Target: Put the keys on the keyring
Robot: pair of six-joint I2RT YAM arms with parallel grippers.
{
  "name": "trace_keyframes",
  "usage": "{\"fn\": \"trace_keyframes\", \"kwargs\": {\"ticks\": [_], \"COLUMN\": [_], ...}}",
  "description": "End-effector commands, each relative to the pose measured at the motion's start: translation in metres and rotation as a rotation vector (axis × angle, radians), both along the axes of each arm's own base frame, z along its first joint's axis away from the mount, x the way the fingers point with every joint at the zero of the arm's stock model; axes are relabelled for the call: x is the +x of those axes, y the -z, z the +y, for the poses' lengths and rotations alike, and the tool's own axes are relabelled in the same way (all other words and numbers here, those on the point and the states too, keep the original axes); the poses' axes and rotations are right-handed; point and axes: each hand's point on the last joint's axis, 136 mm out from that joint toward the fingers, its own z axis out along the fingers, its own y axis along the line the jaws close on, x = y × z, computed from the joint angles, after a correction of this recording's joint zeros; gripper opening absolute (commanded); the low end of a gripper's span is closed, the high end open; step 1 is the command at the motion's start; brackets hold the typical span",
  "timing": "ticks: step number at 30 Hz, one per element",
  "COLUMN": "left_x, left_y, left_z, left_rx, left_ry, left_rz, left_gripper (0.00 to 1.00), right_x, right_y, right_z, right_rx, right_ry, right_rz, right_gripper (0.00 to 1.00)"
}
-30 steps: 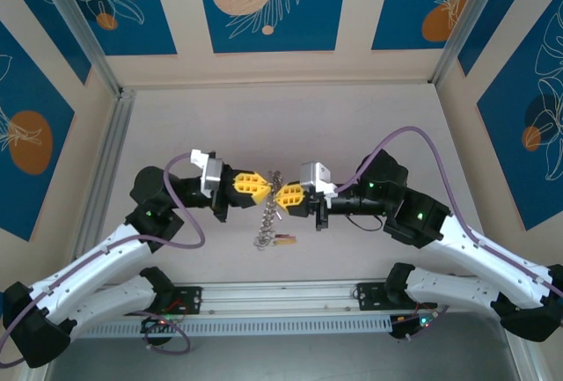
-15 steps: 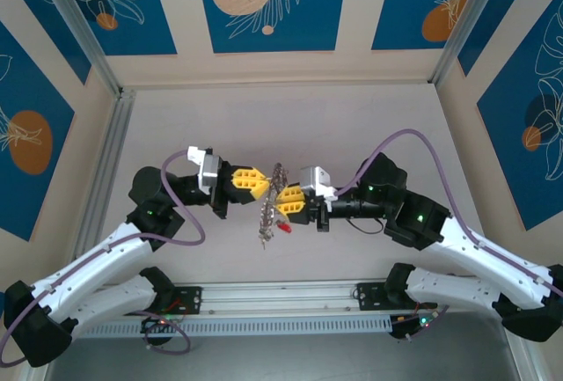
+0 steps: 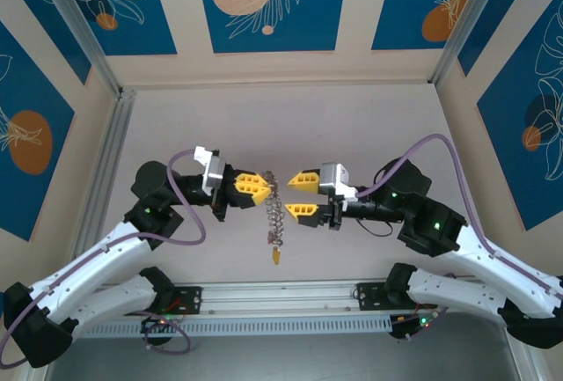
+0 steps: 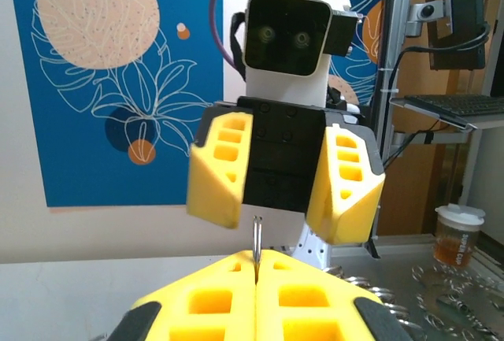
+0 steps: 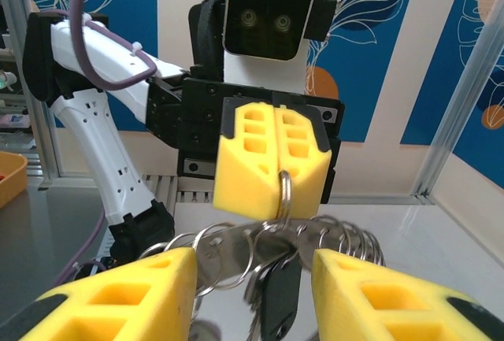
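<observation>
The keyring hangs from the split ring in my left gripper (image 4: 257, 239) alone, so my right gripper should pinch the ring (image 5: 284, 199) before my left gripper opens to regrasp it.
My left gripper (image 3: 266, 189) is shut on a small split ring (image 5: 285, 187), seen edge-on as a thin wire (image 4: 256, 242) between its yellow fingers. From that ring the keyring (image 3: 275, 216) hangs above the table. It is a flat grey metal piece (image 5: 236, 239) strung with several wire rings. A dark key (image 5: 277, 298) dangles from it, and a yellow tag (image 3: 276, 255) hangs at its lowest end. My right gripper (image 3: 291, 194) faces the left one, open, its fingertips just short of the keyring, to its right, and touching nothing. The right gripper (image 5: 252, 268) holds nothing.
An aluminium rail (image 3: 281, 297) runs along the near edge by the arm bases. A metal frame post (image 3: 107, 165) borders the left side, and blue patterned panels (image 3: 264, 3) wall the back. An orange tray (image 5: 8, 179) sits off to the side.
My right gripper has opened and drawn back to the right. The keyring, pinched between both grippers a second ago, now hangs straight down from the left gripper with the yellow tag lowest.
</observation>
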Motion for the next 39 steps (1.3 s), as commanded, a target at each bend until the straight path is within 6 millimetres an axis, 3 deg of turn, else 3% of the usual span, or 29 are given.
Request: {"fn": "trace_keyframes", "kwargs": {"ticks": [1,9,19,22,26,30,39], "left_x": [-0.010,-0.009,-0.009,-0.007,0.009,0.016,0.016], "left_y": [-0.020,-0.012,-0.013,-0.013,0.003,0.011,0.026], "left_z": [0.007,0.006,0.005,0.004,0.001,0.006,0.009], "left_rx": [-0.028,-0.001,-0.004,0.008,0.138,0.237,0.432], "left_ry": [0.017,0.022,0.025,0.017,-0.083,-0.164,-0.213], "left_rz": [-0.079,-0.066,-0.068,-0.061,-0.039,-0.051,-0.128], "left_gripper": [0.00,0.00,0.00,0.00,0.00,0.15,0.21], "right_x": [0.004,0.008,0.019,0.021,0.031,0.039,0.042], "right_y": [-0.009,-0.007,0.002,0.002,0.000,0.001,0.005], "right_z": [0.005,0.012,0.016,0.016,0.009,0.005,0.013], "right_rx": [0.027,0.027,0.003,-0.007,-0.025,-0.040,-0.088], "right_ry": [0.003,0.001,0.019,0.031,0.085,0.129,0.111], "right_rz": [-0.011,0.001,0.030,0.036,0.058,0.066,0.093], "right_gripper": [0.42,0.35,0.00,0.00,0.00,0.00,0.00]}}
